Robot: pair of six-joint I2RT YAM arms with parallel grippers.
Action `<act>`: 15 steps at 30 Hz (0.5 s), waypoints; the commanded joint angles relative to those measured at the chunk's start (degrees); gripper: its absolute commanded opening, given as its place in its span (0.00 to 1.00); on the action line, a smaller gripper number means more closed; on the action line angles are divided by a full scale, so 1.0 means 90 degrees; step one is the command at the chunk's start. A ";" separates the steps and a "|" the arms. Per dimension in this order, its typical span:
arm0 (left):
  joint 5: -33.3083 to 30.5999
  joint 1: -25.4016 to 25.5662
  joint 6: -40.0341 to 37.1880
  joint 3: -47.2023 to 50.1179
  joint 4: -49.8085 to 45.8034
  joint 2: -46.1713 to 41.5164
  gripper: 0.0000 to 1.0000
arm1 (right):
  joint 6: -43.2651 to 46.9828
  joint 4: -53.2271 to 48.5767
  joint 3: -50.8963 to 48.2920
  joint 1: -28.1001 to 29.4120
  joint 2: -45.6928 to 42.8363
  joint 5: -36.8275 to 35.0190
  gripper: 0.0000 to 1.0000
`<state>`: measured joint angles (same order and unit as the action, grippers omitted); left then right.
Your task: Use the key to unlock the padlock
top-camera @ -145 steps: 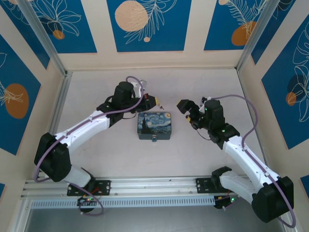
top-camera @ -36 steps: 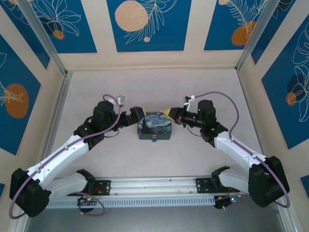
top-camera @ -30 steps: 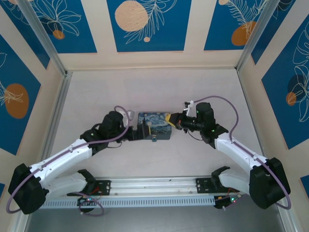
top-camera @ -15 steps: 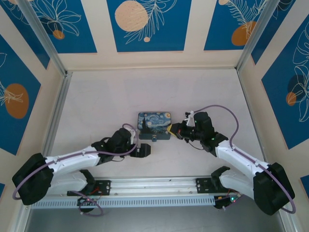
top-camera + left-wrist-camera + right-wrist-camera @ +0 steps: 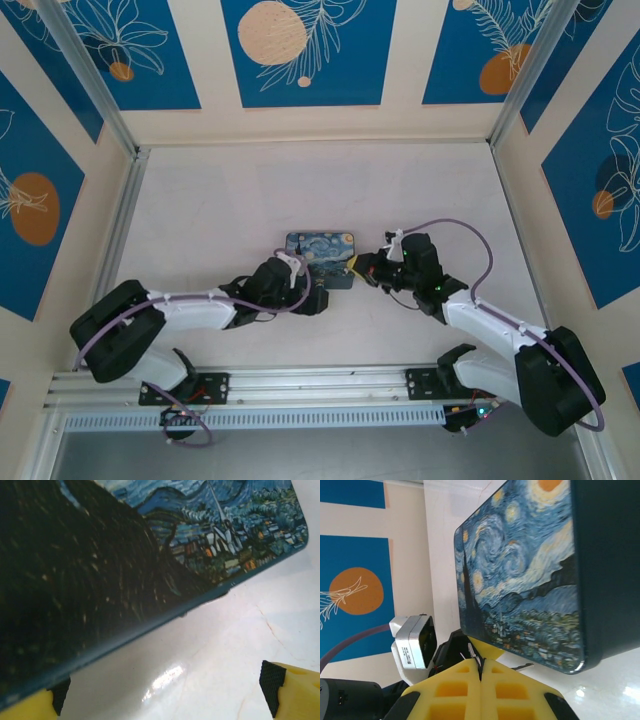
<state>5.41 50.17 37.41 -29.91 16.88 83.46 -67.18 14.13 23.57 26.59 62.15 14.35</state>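
I have my left gripper's open fingers on both sides of the tin's latch, so I should keep moving them in until they reach the padlock, then close them.
The starry-night tin sits mid-table. My left gripper lies low at its near edge, over the spot where the padlock hangs, so the padlock is hidden. In the left wrist view the left gripper is open, its yellow fingertips far apart over bare table, and the tin's lid is close above. My right gripper is at the tin's right near corner. In the right wrist view the right gripper is shut on the key, whose thin silvery end pokes out past the pads beside the tin.
The left arm's wrist camera housing is just beyond my right fingers. The two grippers are close together along the tin's front. Blue-and-cream walls enclose the table, and a metal rail runs along the near edge.
The left arm swung from the tin's left side round to its near edge and now covers the padlock. The right gripper slid slightly nearer along the tin's right side, now pinching the key.
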 commanded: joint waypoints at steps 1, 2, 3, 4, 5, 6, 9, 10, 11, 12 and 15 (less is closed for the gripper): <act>-0.0494 0.0080 -0.0191 -0.0043 0.0723 0.0302 0.98 | -0.0102 0.0328 -0.0120 -0.0147 0.0028 -0.0027 0.00; -0.0521 0.0080 -0.0182 -0.0063 0.0854 0.0448 0.98 | -0.0109 0.0346 -0.0123 -0.0198 0.0035 0.0013 0.00; -0.0517 0.0080 -0.0182 -0.0104 0.0954 0.0573 0.98 | -0.0104 0.0339 -0.0117 -0.0244 0.0047 0.0041 0.00; -0.0495 0.0084 -0.0168 -0.0162 0.1037 0.0716 0.97 | -0.0095 0.0316 -0.0089 -0.0306 0.0062 0.0072 0.00; -0.0466 0.0089 -0.0153 -0.0208 0.1132 0.0843 0.97 | -0.0076 0.0324 -0.0063 -0.0367 0.0084 0.0124 0.00; -0.0456 0.0103 -0.0134 -0.0261 0.1191 0.0953 0.97 | -0.0066 0.0310 -0.0026 -0.0414 0.0122 0.0179 0.00; -0.0400 0.0116 -0.0075 -0.0385 0.1371 0.1214 0.97 | -0.0029 0.0323 0.0104 -0.0573 0.0290 0.0351 0.00; -0.0370 0.0119 -0.0065 -0.0445 0.1400 0.1281 0.97 | -0.0016 0.0334 0.0145 -0.0599 0.0358 0.0391 0.00; -0.0313 0.0130 -0.0067 -0.0508 0.1415 0.1352 0.97 | 0.0001 0.0351 0.0172 -0.0638 0.0427 0.0424 0.00; -0.0250 0.0136 -0.0074 -0.0572 0.1425 0.1432 0.97 | 0.0012 0.0363 0.0203 -0.0665 0.0488 0.0450 0.00; -0.0040 0.0159 -0.0072 -0.0765 0.1487 0.1638 0.96 | 0.0033 0.0444 0.0283 -0.0766 0.0692 0.0546 0.00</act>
<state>1.41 50.72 36.91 -34.92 27.86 94.98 -67.61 16.60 24.40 20.49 67.22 17.08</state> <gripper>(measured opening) 0.965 0.063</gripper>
